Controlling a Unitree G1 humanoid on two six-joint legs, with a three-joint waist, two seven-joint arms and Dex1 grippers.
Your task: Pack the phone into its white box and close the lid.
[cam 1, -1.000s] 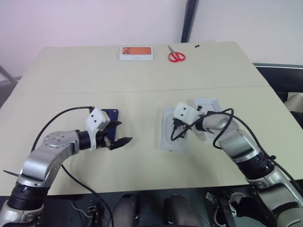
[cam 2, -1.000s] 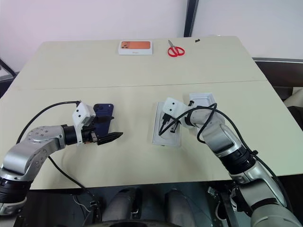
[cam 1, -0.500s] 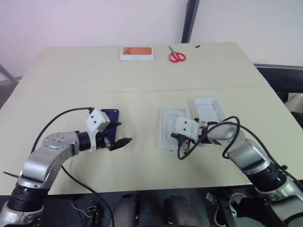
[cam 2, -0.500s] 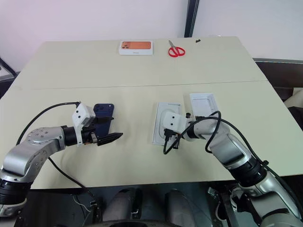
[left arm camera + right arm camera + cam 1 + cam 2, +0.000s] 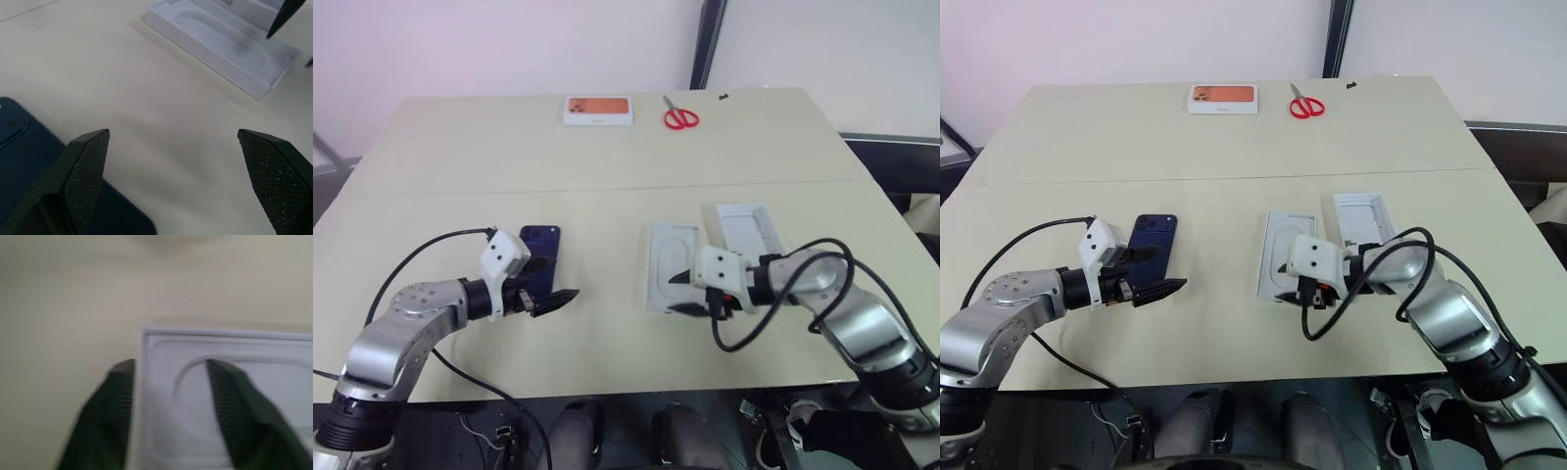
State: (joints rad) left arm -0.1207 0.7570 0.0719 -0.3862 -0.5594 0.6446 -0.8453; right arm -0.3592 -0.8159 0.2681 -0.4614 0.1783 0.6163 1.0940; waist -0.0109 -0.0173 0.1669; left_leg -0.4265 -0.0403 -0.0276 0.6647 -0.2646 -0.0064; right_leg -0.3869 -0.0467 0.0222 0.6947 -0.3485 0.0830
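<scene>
My right gripper should stay at the box and slide it closer to the phone (image 5: 540, 247) next, because there is still a wide gap between the box and the phone beside my left gripper.
The dark navy phone (image 5: 542, 253) lies flat, left of centre. My left gripper (image 5: 554, 282) hovers open at its near right edge, holding nothing; in the left wrist view the phone (image 5: 19, 166) sits beside one fingertip (image 5: 88, 166). The white box (image 5: 668, 266) lies right of centre, its floor covered by a white insert with an oval recess. My right gripper (image 5: 683, 294) is open at the box's near end, one fingertip (image 5: 230, 401) over the recess and the other beside the box's wall (image 5: 146, 382). The lid (image 5: 745, 229) lies open side up, just right of the box.
A white box with an orange picture (image 5: 598, 110) and red scissors (image 5: 680, 117) lie at the table's far edge. Black cables loop from both wrists over the table's near part. The table's near edge (image 5: 607, 377) runs just behind my grippers.
My right gripper has drawn back from over the middle of the box to its near end, turned leftward and opened. The left gripper has drawn back slightly leftward; the phone, box and lid have stayed put.
</scene>
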